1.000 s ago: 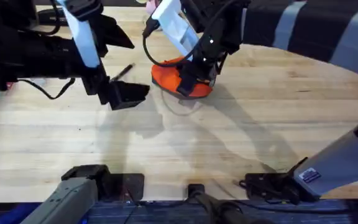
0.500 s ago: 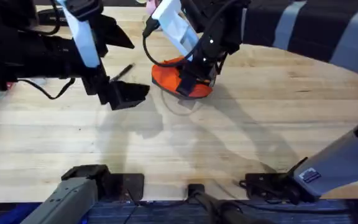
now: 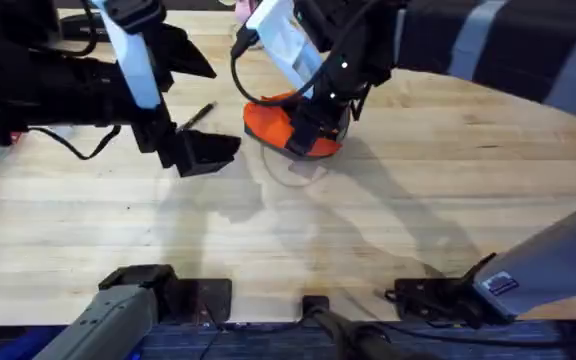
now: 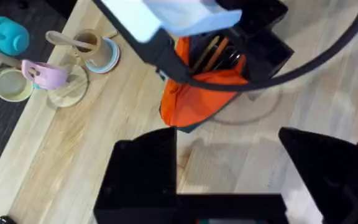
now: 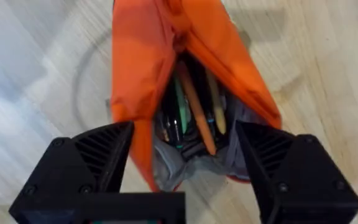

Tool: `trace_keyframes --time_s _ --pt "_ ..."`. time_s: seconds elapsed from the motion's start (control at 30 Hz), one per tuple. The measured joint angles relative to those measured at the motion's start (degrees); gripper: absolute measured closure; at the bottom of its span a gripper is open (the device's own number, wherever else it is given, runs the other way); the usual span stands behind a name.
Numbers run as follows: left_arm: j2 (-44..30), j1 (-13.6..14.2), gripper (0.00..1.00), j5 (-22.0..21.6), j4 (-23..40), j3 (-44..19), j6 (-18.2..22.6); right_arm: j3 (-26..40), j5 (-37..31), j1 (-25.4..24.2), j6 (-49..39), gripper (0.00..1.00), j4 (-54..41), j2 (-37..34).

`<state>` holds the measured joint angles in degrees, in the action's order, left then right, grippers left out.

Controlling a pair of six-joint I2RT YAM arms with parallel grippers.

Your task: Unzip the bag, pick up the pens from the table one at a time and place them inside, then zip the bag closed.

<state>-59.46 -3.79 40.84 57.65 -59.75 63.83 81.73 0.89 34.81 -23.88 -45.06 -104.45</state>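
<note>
The black pen will go into a bag that stays open by itself as I lower it, since the orange bag [image 3: 276, 124] gapes around the pencils inside [image 4: 215, 55].
The orange bag [image 3: 280, 124] lies at the back middle of the table [image 3: 388, 210], its zipper open. In the right wrist view the bag [image 5: 138, 68] gapes and shows several pens and pencils [image 5: 194, 112] against its dark lining. My right gripper [image 3: 313, 128] hovers right over that opening, open, with its fingers [image 5: 95, 155] on either side of the mouth. One slim black pen [image 3: 200, 113] lies on the wood left of the bag. My left gripper [image 3: 206, 152] hangs open near that pen with nothing in it, facing the bag [image 4: 197, 93].
A group of small mugs [image 4: 48, 74] hangs on a wooden mug tree, beside a cup on a coaster, near the table's far edge, beyond the bag. The table runs on out of the picture at the right. Bare wood stretches across the middle and front.
The right arm has shifted very slightly over the bag. The left arm, the bag and the loose pen stay where they were.
</note>
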Motion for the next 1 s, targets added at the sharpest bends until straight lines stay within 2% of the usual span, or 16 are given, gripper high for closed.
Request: trace_keyframes --time_s 0.27,0.4,0.73,1.0 --pt "0.0 0.0 0.008 -0.32 0.02 0.0 0.0 0.0 0.22 0.0 2.7 0.005 -0.69 6.41" --pt "0.0 0.0 0.007 -2.51 -0.01 0.0 -0.8 0.0 0.23 0.0 3.12 0.004 -0.8 10.8" --pt "0.0 0.0 0.007 -13.21 -0.71 0.0 -8.06 0.0 0.26 0.0 8.2 0.004 -0.87 20.89" --pt "-0.18 0.0 0.008 -22.91 -7.79 0.0 -15.55 0.0 0.4 0.0 10.87 0.004 -2.19 23.02"
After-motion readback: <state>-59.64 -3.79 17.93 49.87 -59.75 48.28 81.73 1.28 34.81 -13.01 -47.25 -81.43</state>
